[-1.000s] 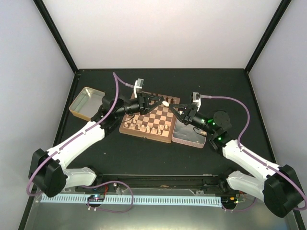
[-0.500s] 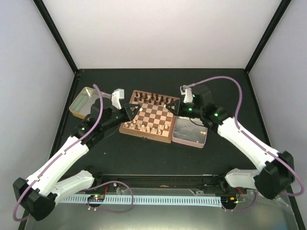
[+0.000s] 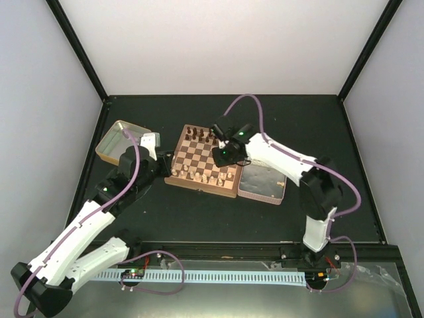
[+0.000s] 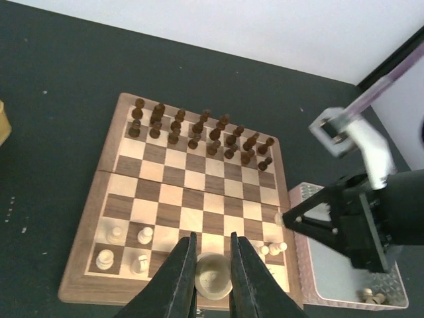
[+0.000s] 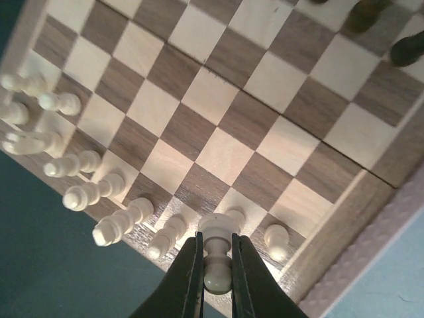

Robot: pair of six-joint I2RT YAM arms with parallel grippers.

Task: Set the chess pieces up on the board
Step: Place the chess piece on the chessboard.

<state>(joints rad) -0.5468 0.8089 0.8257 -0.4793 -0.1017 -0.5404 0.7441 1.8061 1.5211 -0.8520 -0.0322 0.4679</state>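
The light pawn's base (image 5: 216, 225) points down, and the dark square (image 5: 202, 189) next to the standing pawns is empty. My right gripper should keep going down until the light pawn's base sits on that square.
The board (image 3: 209, 159) lies mid-table, also in the left wrist view (image 4: 192, 199) and the right wrist view (image 5: 218, 112). Dark chessmen (image 3: 202, 134) fill its far rows. Several light tan chess pieces (image 3: 202, 176) stand along its near rows. My left gripper (image 3: 165, 163) hangs by the board's near-left corner, shut on a light tan piece (image 4: 213, 275) seen base-on. My right gripper (image 3: 222, 158) is low over the board's near-right part, shut on a light pawn (image 5: 217, 255) among standing light pieces (image 5: 116, 222).
An open metal tin (image 3: 119, 141) sits left of the board. A second tin (image 3: 262, 183) touches the board's right edge and holds a few light pieces (image 4: 371, 297). Black frame posts and white walls enclose the dark table.
My left gripper has drawn back left from above the board's middle to its near-left corner. My right arm has swung left and lowered its pawn over the board's near-right squares.
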